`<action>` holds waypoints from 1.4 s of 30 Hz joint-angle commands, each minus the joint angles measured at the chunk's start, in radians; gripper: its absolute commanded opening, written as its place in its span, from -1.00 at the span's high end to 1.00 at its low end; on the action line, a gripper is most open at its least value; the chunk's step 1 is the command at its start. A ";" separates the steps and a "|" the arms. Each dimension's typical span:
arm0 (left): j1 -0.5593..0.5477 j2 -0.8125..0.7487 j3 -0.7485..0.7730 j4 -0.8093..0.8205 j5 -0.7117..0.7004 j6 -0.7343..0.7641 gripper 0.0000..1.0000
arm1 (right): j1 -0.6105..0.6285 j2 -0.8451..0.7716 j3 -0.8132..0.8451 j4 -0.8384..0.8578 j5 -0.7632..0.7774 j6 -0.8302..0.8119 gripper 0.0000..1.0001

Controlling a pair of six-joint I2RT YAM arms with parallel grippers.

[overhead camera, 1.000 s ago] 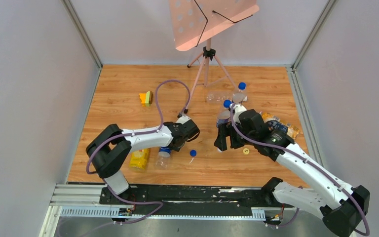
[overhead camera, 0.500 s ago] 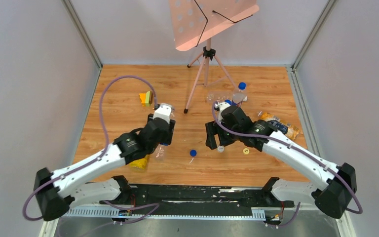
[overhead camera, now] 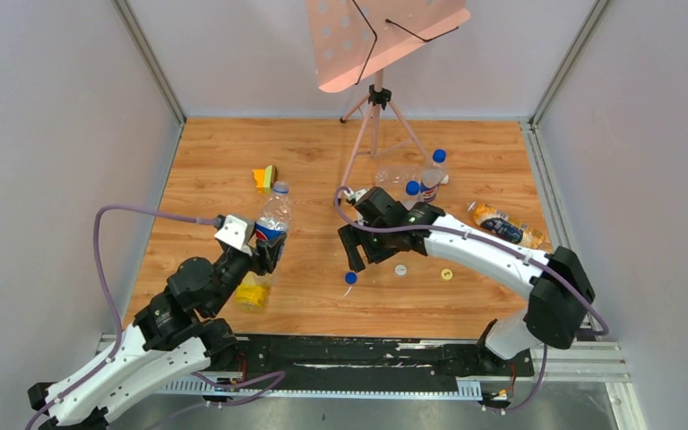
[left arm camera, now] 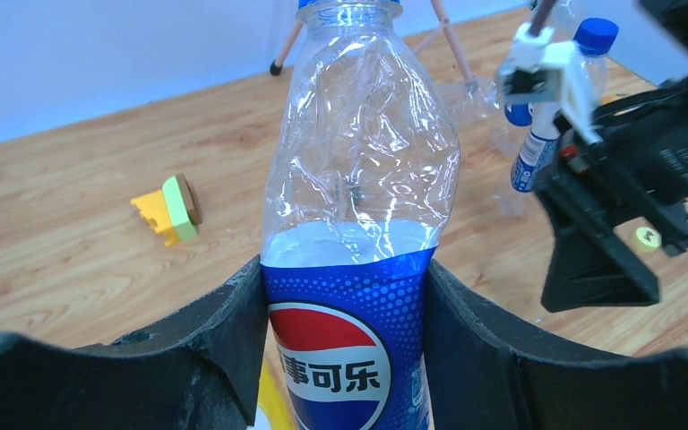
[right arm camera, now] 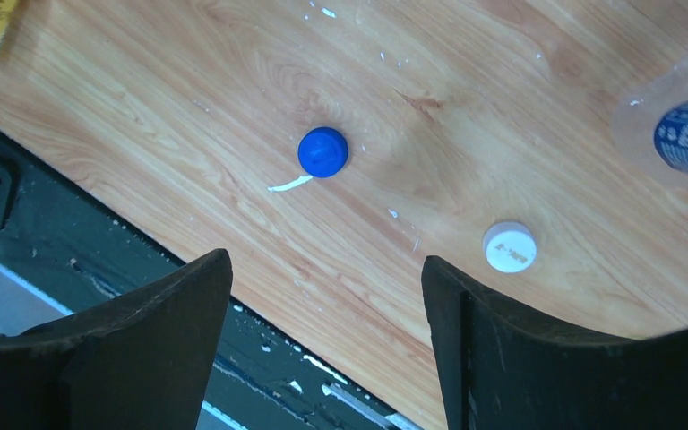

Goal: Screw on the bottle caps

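I am expecting the blue cap (overhead camera: 351, 278) to stay on the clear bottle when I turn the cap, because bottles with the same blue label have blue caps.
My left gripper (overhead camera: 265, 253) is shut on a clear bottle with a blue label (overhead camera: 273, 218) and holds it upright, its mouth uncapped; in the left wrist view the bottle (left arm camera: 358, 206) fills the gap between my fingers. My right gripper (overhead camera: 355, 253) is open and empty, hovering just above the blue cap (overhead camera: 350, 278). In the right wrist view the blue cap (right arm camera: 323, 151) lies ahead of the open jaws, with the white cap (right arm camera: 510, 246) to its right. The white cap (overhead camera: 400, 269) and the yellow cap (overhead camera: 447, 274) lie on the table. A yellow bottle (overhead camera: 253, 291) lies below the left gripper. An amber bottle (overhead camera: 504, 225) lies at the right.
A music stand tripod (overhead camera: 375, 103) stands at the back. Two more bottles with blue caps (overhead camera: 430, 177) and a clear lying bottle (overhead camera: 392, 176) sit behind the right arm. A yellow and green block (overhead camera: 265, 177) lies at the back left. The black rail (overhead camera: 340, 351) runs along the near edge.
My left gripper lifted the clear bottle off the table, drew it left and stood it upright. My right gripper moved left, from near the white cap to over the blue cap.
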 commanded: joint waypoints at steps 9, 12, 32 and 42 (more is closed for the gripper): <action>0.005 -0.167 -0.025 0.004 0.084 0.155 0.29 | 0.091 0.289 0.192 -0.038 0.148 -0.014 -0.46; 0.005 -0.173 -0.028 -0.011 0.089 0.160 0.29 | 0.115 0.352 0.237 -0.066 0.167 -0.017 -0.36; 0.005 -0.139 -0.029 -0.023 0.143 0.169 0.32 | 0.156 0.556 0.314 -0.127 0.176 -0.015 -0.05; 0.005 -0.129 -0.041 -0.017 0.123 0.180 0.32 | 0.156 0.593 0.327 -0.123 0.182 -0.022 0.18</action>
